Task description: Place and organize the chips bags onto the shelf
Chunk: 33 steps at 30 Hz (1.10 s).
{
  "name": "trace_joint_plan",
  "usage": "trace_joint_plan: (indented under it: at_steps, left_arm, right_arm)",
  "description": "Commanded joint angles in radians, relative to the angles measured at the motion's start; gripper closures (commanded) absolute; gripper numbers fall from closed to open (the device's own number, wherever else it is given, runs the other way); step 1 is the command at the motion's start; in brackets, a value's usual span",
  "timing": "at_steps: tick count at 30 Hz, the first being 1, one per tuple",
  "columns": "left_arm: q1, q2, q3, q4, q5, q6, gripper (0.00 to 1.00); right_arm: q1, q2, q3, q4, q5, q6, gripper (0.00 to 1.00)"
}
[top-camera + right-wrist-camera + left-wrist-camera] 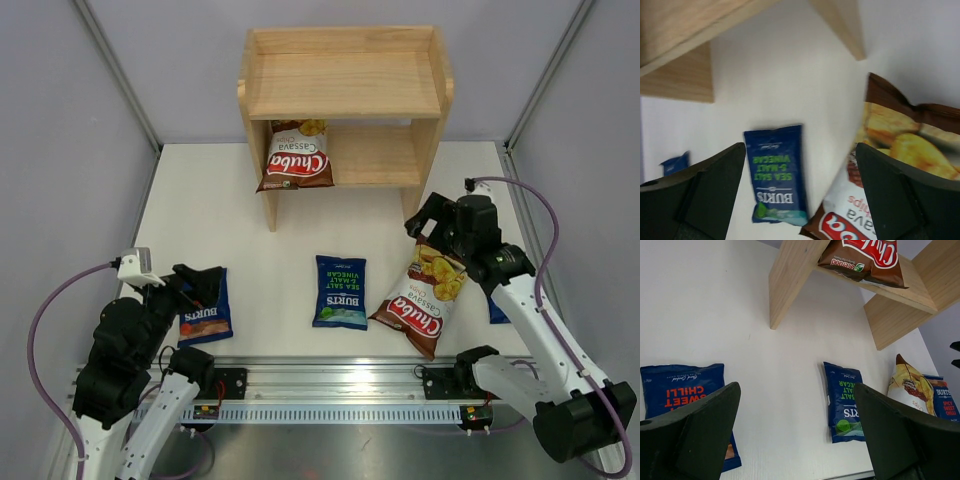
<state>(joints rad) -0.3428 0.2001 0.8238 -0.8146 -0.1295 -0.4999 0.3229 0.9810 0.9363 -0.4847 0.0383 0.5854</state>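
Note:
I should move my right gripper next toward the bag's corner (461, 272) away from the shelf and close it there, because the flat Chuba bag's top end (912, 111) is clear of the shelf.
The wooden shelf (345, 85) stands at the back. One Chuba bag (297, 157) leans on its lower tier and also shows in the left wrist view (865, 255). A second Chuba bag (424, 297) lies on the table at the right. My right gripper (428, 226) hovers open and empty over its top end (900, 145). A Burts sea salt bag (340, 291) lies at the centre. A Burts sweet chilli bag (206, 310) lies at the left, partly under my open, empty left gripper (197, 281). A third Burts bag (497, 313) is mostly hidden by the right arm.
The shelf's top tier (345, 82) holds nothing. A metal rail (340, 385) with both arm bases runs along the near edge. Grey walls close in the left, right and back. Bare table (220, 220) lies between the bags and the shelf.

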Motion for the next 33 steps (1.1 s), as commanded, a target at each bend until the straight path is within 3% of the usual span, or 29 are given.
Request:
trace_joint_plan:
  at_steps: [1, 8, 19, 26, 33]
  left_arm:
    - [-0.002, 0.007, -0.008, 0.043, 0.036, 0.026, 0.01]
    - [-0.002, -0.001, -0.011, 0.049, 0.054, 0.034, 0.01]
    - [-0.002, -0.045, -0.012, 0.057, 0.076, 0.043, 0.01]
    - [-0.002, -0.051, -0.014, 0.060, 0.085, 0.046, 0.01]
    - [-0.002, -0.048, -0.015, 0.061, 0.087, 0.046, 0.01]
  right_arm:
    - [-0.088, -0.024, -0.043, -0.086, 0.130, -0.013, 0.01]
    - [-0.217, -0.091, -0.197, -0.048, 0.221, 0.099, 0.01]
    - [-0.524, -0.147, -0.421, 0.093, -0.003, 0.244, 0.01]
    - [-0.559, -0.102, -0.544, 0.337, -0.139, 0.294, 0.01]
    - [-0.561, 0.005, -0.588, 0.472, -0.199, 0.298, 0.02]
